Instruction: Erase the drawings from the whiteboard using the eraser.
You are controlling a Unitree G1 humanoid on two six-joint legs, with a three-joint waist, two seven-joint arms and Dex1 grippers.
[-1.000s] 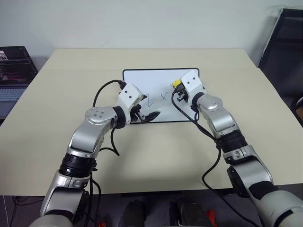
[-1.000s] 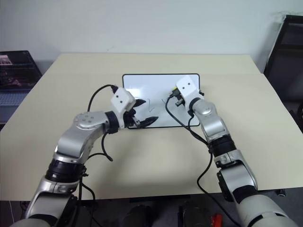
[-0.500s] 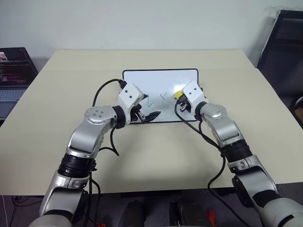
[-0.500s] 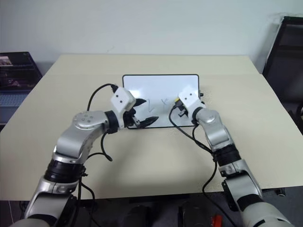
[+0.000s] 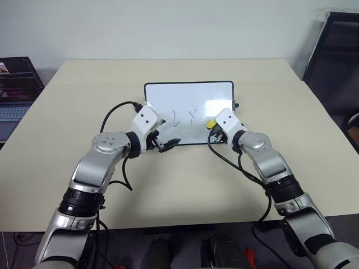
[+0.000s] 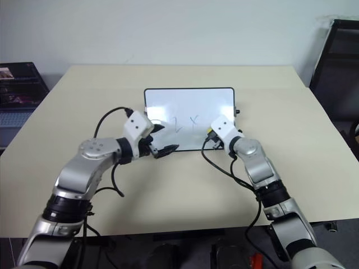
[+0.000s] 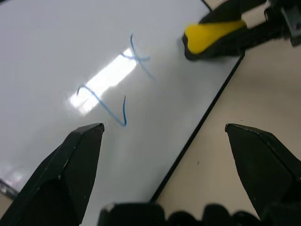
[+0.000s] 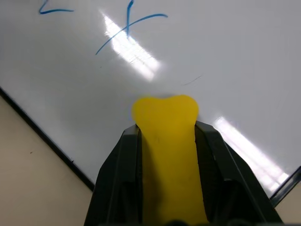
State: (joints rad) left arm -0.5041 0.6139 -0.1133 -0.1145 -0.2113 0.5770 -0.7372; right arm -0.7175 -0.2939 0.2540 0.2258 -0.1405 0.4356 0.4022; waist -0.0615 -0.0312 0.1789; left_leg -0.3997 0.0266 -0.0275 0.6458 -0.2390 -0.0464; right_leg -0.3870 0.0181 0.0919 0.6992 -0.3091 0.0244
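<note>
The eraser is over the whiteboard's near part, short of the "x". Next, my right gripper backs off and lowers the eraser over the "x" strokes.
The whiteboard lies flat at the table's middle, black-framed and glossy. The drawings are thin blue strokes like a "2" and an "x", near the board's centre. My right gripper is shut on the yellow eraser and holds it low over the board's near right part, just right of the "x". Whether the eraser touches the board is not plain. My left gripper is open and empty, hovering at the board's near left edge beside the "2".
The beige table has wide bare room around the board. A laptop sits off the table's left side and a dark chair stands at the far right. Black cables loop from both wrists.
My right gripper has carried the eraser down and back from the board's far right part to its near right edge. The left gripper has slid a little left and lower, still open.
</note>
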